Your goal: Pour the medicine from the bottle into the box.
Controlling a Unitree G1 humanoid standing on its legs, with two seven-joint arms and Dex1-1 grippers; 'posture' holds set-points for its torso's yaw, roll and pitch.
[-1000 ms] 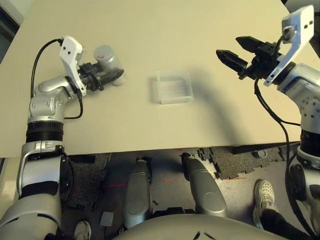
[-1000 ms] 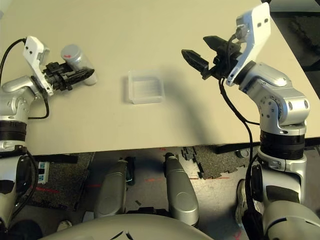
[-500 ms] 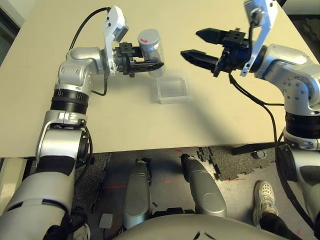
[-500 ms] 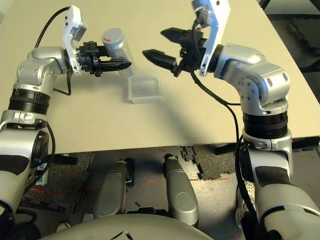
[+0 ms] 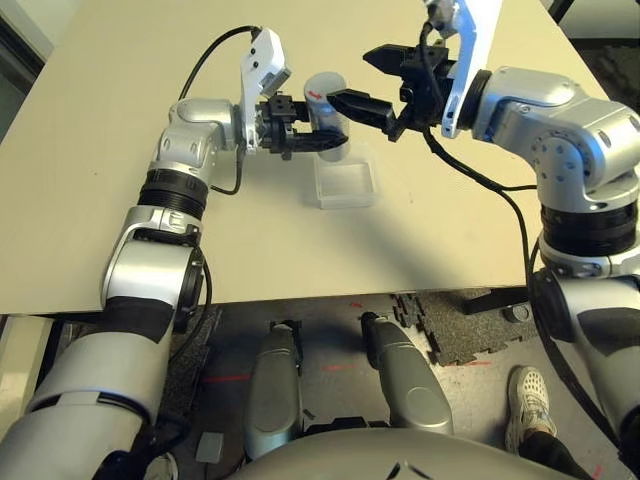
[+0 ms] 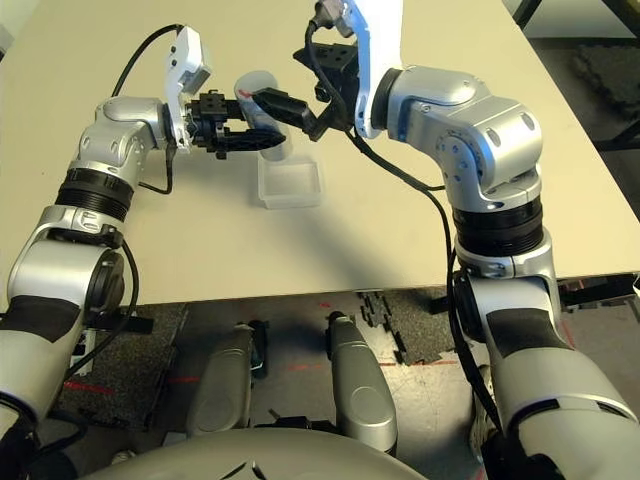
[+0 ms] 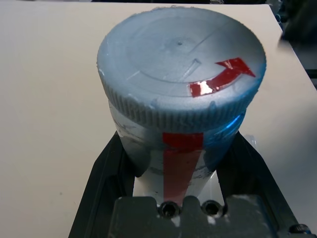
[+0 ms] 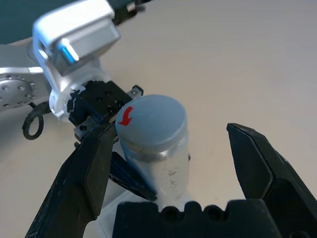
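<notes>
My gripper will twist the grey cap [image 5: 325, 83] the way the red arrow [image 5: 315, 95] curves along the edge of the cap's top, but the cap will stay on the bottle.
My left gripper [image 5: 312, 135] is shut on the silvery-grey bottle [image 5: 322, 95] and holds it upright above the table, over the far edge of the clear square box [image 5: 345, 183]. The grey cap [image 7: 181, 64] is on, with a red arrow mark. My right gripper [image 5: 365, 80] is open, one finger on each side of the cap [image 8: 151, 124]. One right finger [image 8: 94, 168] is close beside the bottle; the other [image 8: 257, 163] stands well apart. The medicine is out of view. The box looks empty.
The beige table [image 5: 150, 230] stretches wide on both sides of the box. Its front edge runs below my forearms, with black floor mats [image 5: 450, 320] beneath. A person's shoe [image 5: 525, 385] stands on the floor at the lower right.
My left arm has carried the bottle from the table's left side up and right to the box. My right arm has swung in from the right, bringing its open fingers around the cap.
</notes>
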